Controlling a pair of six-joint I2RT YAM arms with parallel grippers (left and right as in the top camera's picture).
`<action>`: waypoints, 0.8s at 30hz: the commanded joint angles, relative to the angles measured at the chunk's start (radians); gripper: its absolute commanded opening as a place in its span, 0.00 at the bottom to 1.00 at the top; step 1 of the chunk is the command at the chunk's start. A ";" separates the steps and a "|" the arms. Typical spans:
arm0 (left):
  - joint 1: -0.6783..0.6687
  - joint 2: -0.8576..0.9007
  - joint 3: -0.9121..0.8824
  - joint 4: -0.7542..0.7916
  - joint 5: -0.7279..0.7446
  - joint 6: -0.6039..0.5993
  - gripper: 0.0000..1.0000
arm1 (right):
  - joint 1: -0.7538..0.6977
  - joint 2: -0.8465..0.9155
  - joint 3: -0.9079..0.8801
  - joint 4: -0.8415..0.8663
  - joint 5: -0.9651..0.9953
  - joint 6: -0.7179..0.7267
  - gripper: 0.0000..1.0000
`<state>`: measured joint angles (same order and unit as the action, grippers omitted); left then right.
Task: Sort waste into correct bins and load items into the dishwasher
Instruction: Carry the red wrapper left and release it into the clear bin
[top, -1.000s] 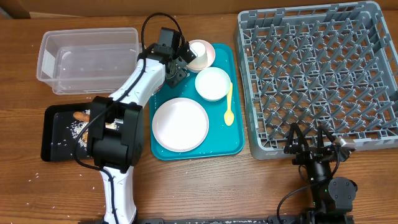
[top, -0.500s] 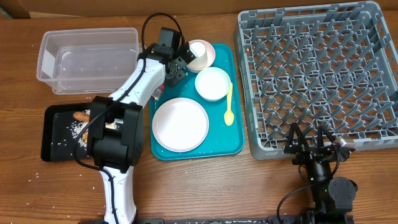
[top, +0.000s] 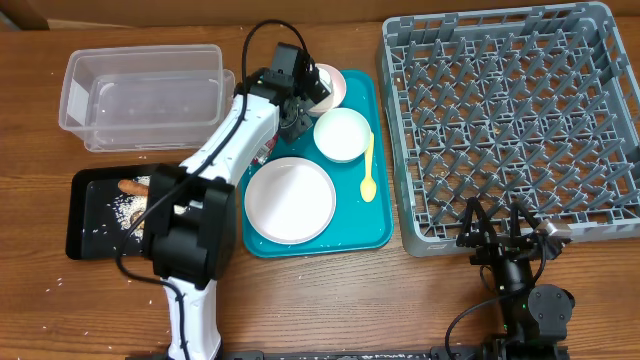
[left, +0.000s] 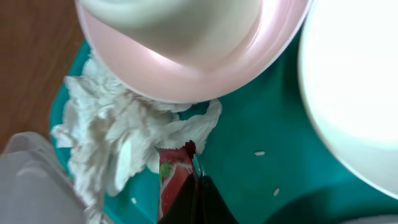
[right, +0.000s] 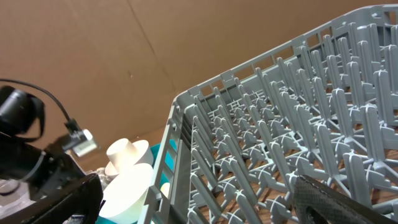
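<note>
My left gripper should go on to the clear tub (top: 142, 95) before it lets go of the red wrapper inside, because the tub is open and the gripper's fingers hold only the wrapper.
My left gripper (top: 291, 118) is down over the back left of the teal tray (top: 380, 235), between the pale pink dish (top: 337, 92) and the plate (top: 290, 198). In the left wrist view its fingers are shut (left: 199, 190) on the edge of the red wrapper (left: 170, 177), which lies beside the crumpled napkin (left: 112, 143) under the pink dish (left: 186, 74). The small cup (top: 323, 79) sits in that dish. A bowl (top: 342, 134) and a yellow spoon (top: 368, 170) lie on the tray. My right gripper (top: 497, 225) stands open at the front edge of the grey dish rack (top: 510, 120).
A clear tub (top: 140, 95) stands at the back left. In front of it the black tray (top: 85, 215) holds a carrot (top: 130, 186) and rice grains. A few rice grains lie on the teal tray (left: 261, 124). The left arm crosses above the black tray.
My left gripper has closed from partly open onto the red wrapper, and its wrist has shifted a little to the right. The right arm has not moved.
</note>
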<state>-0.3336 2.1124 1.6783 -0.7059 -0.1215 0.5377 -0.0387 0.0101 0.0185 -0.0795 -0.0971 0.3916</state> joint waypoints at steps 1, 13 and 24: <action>-0.001 -0.097 0.039 0.000 -0.017 -0.087 0.04 | 0.001 -0.007 -0.010 0.005 0.006 0.002 1.00; 0.092 -0.254 0.039 0.088 -0.201 -0.430 0.04 | 0.001 -0.007 -0.010 0.005 0.006 0.002 1.00; 0.400 -0.251 0.039 0.063 -0.145 -0.948 0.06 | 0.001 -0.007 -0.010 0.005 0.006 0.002 1.00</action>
<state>-0.0124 1.8526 1.6928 -0.6365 -0.3149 -0.1894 -0.0387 0.0101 0.0185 -0.0795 -0.0967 0.3920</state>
